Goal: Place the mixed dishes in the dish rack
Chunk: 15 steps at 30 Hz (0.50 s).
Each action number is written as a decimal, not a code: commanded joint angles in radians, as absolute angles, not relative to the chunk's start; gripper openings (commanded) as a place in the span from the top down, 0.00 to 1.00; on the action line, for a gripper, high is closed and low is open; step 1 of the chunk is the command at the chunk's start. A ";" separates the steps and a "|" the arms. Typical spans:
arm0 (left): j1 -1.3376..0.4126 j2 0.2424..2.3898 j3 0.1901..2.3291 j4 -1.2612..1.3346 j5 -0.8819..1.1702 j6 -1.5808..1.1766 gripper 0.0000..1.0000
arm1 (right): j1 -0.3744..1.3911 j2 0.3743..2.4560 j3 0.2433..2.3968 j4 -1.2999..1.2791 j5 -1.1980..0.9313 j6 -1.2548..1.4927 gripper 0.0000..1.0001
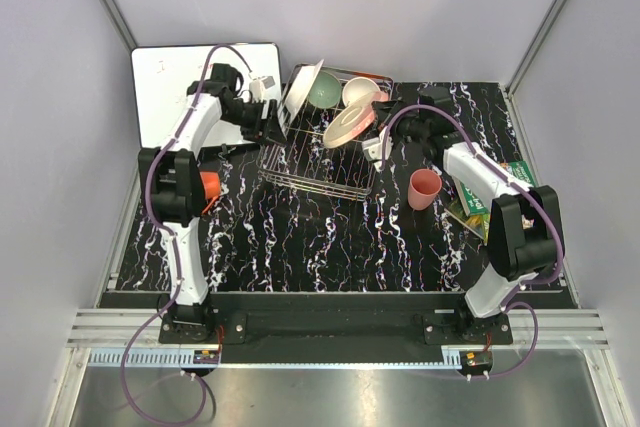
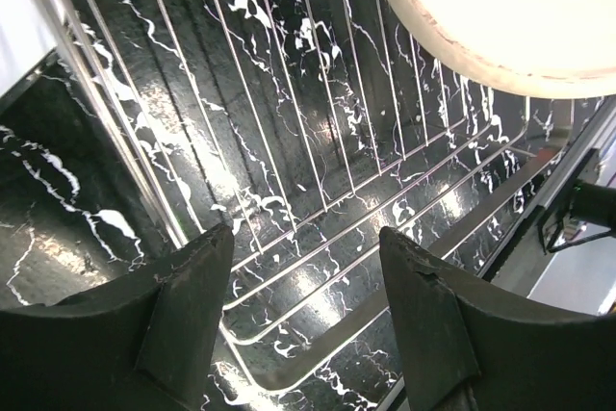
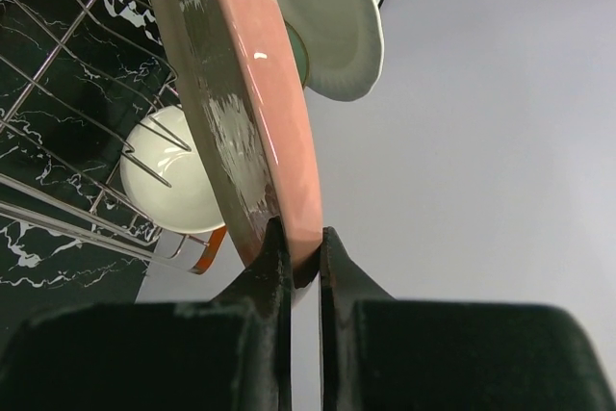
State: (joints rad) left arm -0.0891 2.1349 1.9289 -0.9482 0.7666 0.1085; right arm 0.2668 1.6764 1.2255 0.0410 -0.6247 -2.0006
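Observation:
The large plate (image 1: 349, 125) slants across the dish rack's wires, so my left gripper should hold the dish rack's side (image 1: 264, 161) before my right gripper lifts the large plate away.
The silver wire dish rack (image 1: 318, 172) stands mid-table. In it are a white plate (image 1: 300, 93) on edge, a mint green bowl (image 1: 324, 90) and a cream bowl (image 1: 360, 91). My right gripper (image 1: 374, 139) is shut on the rim of the large pink-and-cream plate (image 1: 348, 127), held tilted over the rack. The right wrist view shows the fingers (image 3: 272, 257) pinching that plate (image 3: 250, 93). My left gripper (image 1: 267, 117) is open and empty over the rack's left side (image 2: 308, 238). The small pink cup (image 1: 424, 189) stands on the table. The orange mug (image 1: 209, 187) is partly hidden behind the left arm.
A whiteboard (image 1: 165, 87) lies at the back left. A green book (image 1: 492, 197) lies under the right arm. The left wrist view shows rack wires (image 2: 318, 141) below the fingers and the plate's cream underside (image 2: 500, 7) at top right.

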 commanded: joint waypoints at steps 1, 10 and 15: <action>-0.090 2.158 1.945 -0.936 0.733 0.130 0.33 | 0.255 1.654 1.289 0.144 -0.699 -2.389 1.00; -0.133 2.174 1.913 -0.940 0.670 0.216 0.43 | 0.250 1.697 1.296 0.218 -0.712 -2.344 1.00; -0.147 2.155 1.864 -0.986 0.595 0.302 0.53 | 0.242 1.680 1.279 0.206 -0.715 -2.345 1.00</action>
